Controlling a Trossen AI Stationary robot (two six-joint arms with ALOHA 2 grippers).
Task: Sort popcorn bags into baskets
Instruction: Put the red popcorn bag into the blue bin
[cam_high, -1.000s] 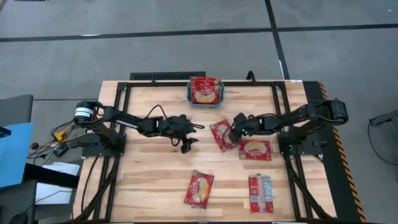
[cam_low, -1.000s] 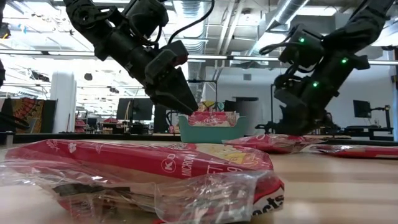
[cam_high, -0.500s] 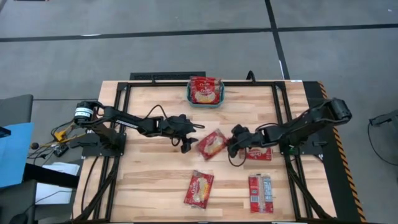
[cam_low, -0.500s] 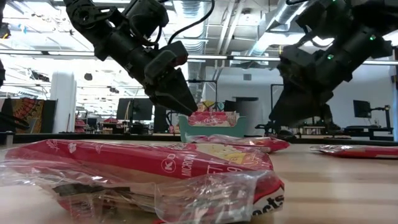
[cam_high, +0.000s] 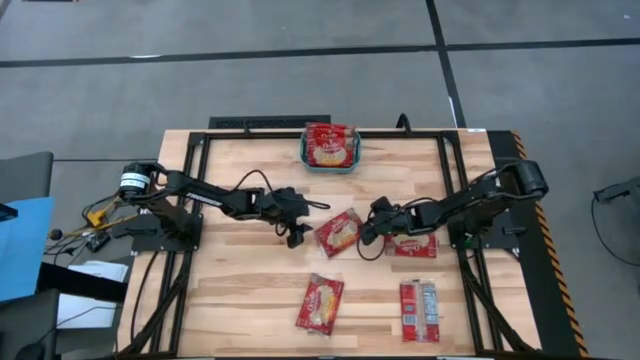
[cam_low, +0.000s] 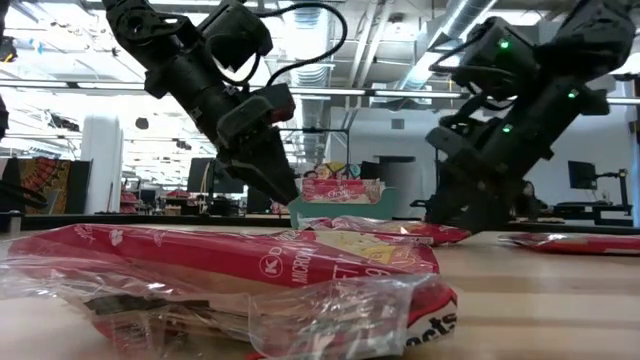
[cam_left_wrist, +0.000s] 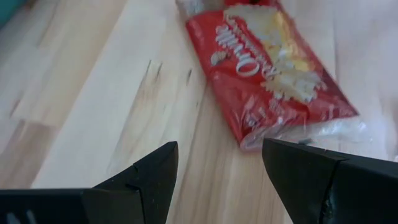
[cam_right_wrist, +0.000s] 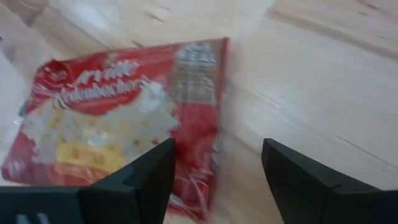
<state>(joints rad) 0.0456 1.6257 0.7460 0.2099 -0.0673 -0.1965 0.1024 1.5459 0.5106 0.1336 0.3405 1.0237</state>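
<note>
The red popcorn bag (cam_high: 341, 232) has straight edges and a wrinkled end (cam_right_wrist: 202, 152). The bag's body will stay flat and the wrinkled end will crease when I lift the bag.
The teal basket (cam_high: 330, 152) stands at the table's far edge with several red popcorn bags (cam_high: 329, 143) in it. Another red bag (cam_high: 338, 232) lies flat at mid-table between the two grippers. My left gripper (cam_high: 296, 238) hangs open just left of it, a little above the wood; its wrist view shows the bag (cam_left_wrist: 273, 68) ahead of the fingers. My right gripper (cam_high: 368, 239) is open at the bag's right end (cam_right_wrist: 199, 180), and I see no touch. More bags lie flat: one (cam_high: 412, 244) under the right arm, two near the front edge (cam_high: 320, 303), (cam_high: 420, 310).
The black frame rails (cam_high: 190, 250) run along the table's sides and far edge. Bare wood (cam_high: 240, 290) lies at the near left. In the low view the front bag (cam_low: 230, 280) fills the foreground, with the basket (cam_low: 340, 212) behind it.
My right gripper has gone toward the table's near and left side and rolled, sliding the mid-table bag leftward and turning it about; the bag now lies still, closer to my left gripper. My left gripper has tipped a little further down.
</note>
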